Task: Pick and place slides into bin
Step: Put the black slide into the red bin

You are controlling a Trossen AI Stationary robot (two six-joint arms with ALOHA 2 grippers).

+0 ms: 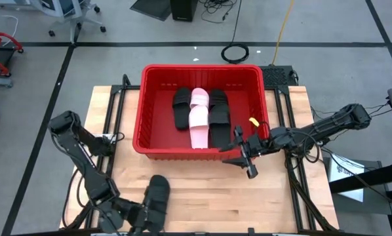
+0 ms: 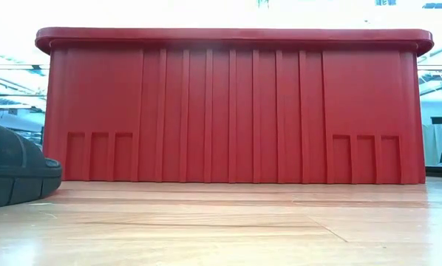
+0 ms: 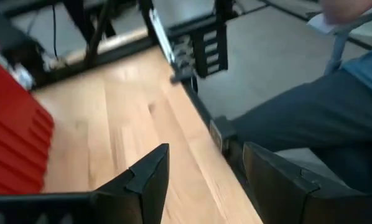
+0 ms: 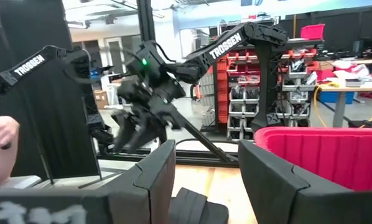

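Observation:
Next, I swing my left gripper back, tip it down and pinch the slide's strap [image 1: 158, 190], because my left gripper points across the wood [image 3: 142, 124] with the black slide outside its fingers.
The red bin [image 1: 202, 72] stands at the table's far middle and fills the low view [image 2: 228, 111]. Several slides lie inside it: black ones [image 1: 182, 108] [image 1: 219, 118] on either side of two pale pink ones [image 1: 198, 118]. One black slide [image 1: 158, 193] lies flat on the table near the front edge; it also shows in the low view [image 2: 14, 174] and the right wrist view [image 4: 195, 208]. My left gripper [image 1: 142, 219] [image 3: 204, 162] is open and empty beside that slide. My right gripper [image 1: 242, 156] [image 4: 208, 155] is open and empty by the bin's near right corner.
A person's trouser leg [image 3: 310, 118] stands just beyond the table's near edge [image 3: 223, 137]. Bare wood lies between the bin and the near edge [image 1: 248, 203]. A paper sheet [image 1: 347, 170] lies off the table's right side.

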